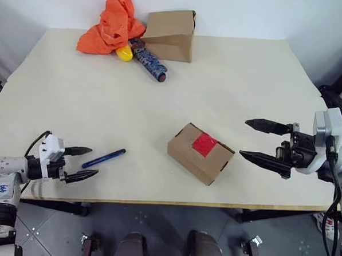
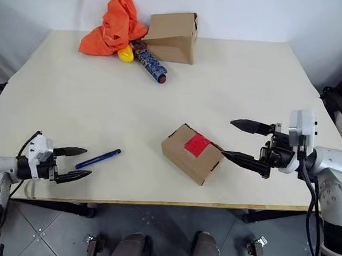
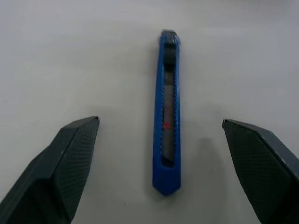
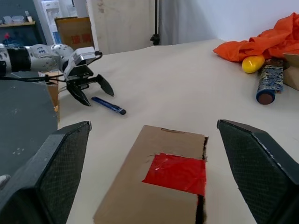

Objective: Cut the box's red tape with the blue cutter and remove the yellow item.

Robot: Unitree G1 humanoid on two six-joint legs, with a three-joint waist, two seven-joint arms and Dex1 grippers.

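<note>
The blue cutter's blade (image 3: pixel 168 121) is inside the cutter's body, so my left gripper should hold the cutter's near end while my right gripper goes for the black slider (image 3: pixel 170 54).
The small brown box (image 1: pixel 200 153) lies near the table's front edge, its red tape (image 1: pixel 204 144) patch facing up. The blue cutter (image 1: pixel 104 158) lies flat on the table to the box's left. My left gripper (image 1: pixel 82 163) hovers open just at the cutter's near end, its fingertips (image 3: pixel 74 154) on either side of it in the left wrist view, not touching. My right gripper (image 1: pixel 252 141) stands open to the box's right, pointing at it, apart from it. The yellow item is beside the orange cloth.
At the table's far side lie the orange cloth (image 1: pixel 110 24), the small glossy yellow item (image 1: pixel 124 53), a blue-patterned cylinder (image 1: pixel 149 61) and a larger plain carton (image 1: pixel 171 34). The table's front edge (image 1: pixel 173 202) runs just below both grippers.
</note>
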